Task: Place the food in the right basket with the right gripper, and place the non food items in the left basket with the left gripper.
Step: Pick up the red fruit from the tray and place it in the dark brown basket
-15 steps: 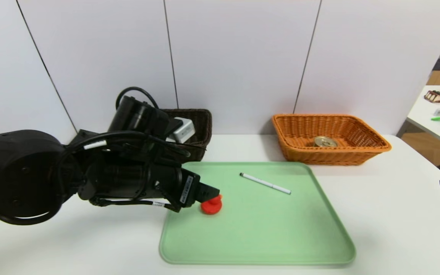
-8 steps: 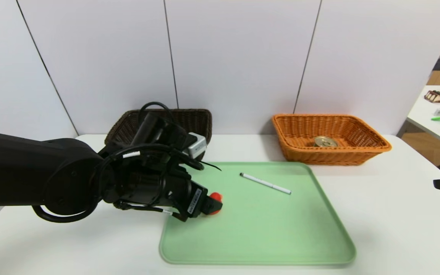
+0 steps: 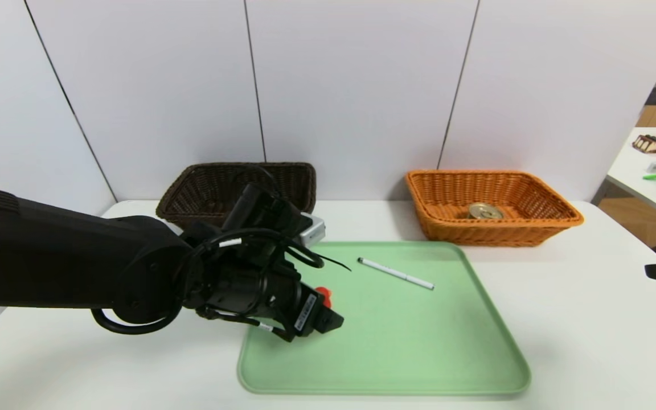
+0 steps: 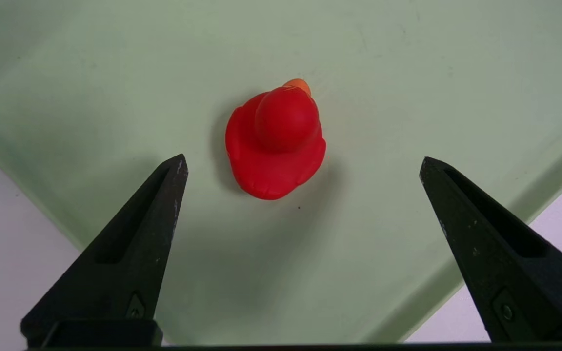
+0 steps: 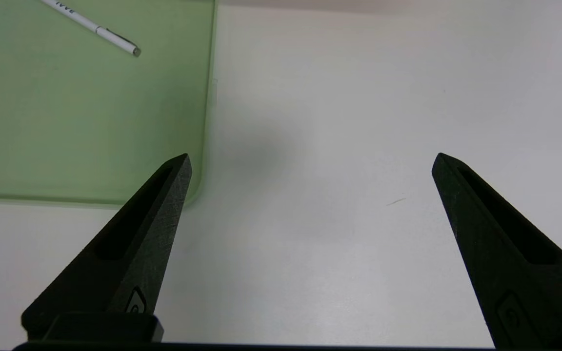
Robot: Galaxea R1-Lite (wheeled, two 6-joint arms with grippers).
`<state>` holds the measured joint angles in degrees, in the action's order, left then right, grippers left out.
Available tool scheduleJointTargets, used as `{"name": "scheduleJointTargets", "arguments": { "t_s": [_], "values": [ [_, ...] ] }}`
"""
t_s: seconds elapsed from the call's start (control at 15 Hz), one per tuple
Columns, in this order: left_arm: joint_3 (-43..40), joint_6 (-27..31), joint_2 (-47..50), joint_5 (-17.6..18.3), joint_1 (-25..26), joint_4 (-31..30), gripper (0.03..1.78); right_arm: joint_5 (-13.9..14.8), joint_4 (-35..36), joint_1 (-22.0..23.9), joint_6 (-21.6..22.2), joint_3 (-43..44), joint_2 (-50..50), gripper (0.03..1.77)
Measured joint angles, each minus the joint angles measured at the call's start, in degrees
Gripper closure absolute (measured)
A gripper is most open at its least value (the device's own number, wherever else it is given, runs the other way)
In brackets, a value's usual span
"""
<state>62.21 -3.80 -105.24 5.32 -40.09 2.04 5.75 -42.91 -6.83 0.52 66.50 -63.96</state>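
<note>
The red rubber duck (image 4: 274, 166) has a big round head (image 4: 287, 119) on top, so it should tip over when the robot drops it into the dark brown basket.
The red rubber duck (image 4: 276, 146) stands on the green tray (image 3: 419, 353), near its left side. My left gripper (image 4: 303, 159) hovers open just above it, the duck a little ahead of the fingertips and between their lines. In the head view the gripper (image 3: 331, 320) covers most of the duck (image 3: 323, 294). The white pen (image 3: 396, 273) lies on the tray's far part. The tin can (image 3: 485, 211) sits inside the orange right basket (image 3: 556, 213). The dark brown left basket (image 3: 203, 188) stands behind my left arm. My right gripper (image 5: 310, 158) hangs open over bare table right of the tray.
The pen (image 5: 93, 29) also shows in the right wrist view. A second white table (image 3: 641, 171) with several small items stands at the far right. The wall runs close behind both baskets.
My left arm has reached right and down, its open gripper now covering most of the duck. The dark basket has come into fuller view. The duck and pen have not moved.
</note>
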Motion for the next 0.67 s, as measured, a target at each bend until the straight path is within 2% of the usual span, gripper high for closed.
{"name": "scheduleJointTargets", "arguments": {
  "t_s": [0.67],
  "values": [
    [2.36, -0.18, -5.14, -0.26, 0.02, -0.13, 0.12, -0.17, 0.16, -0.04, 0.07, -0.05, -1.08, 0.10]
  ]
}}
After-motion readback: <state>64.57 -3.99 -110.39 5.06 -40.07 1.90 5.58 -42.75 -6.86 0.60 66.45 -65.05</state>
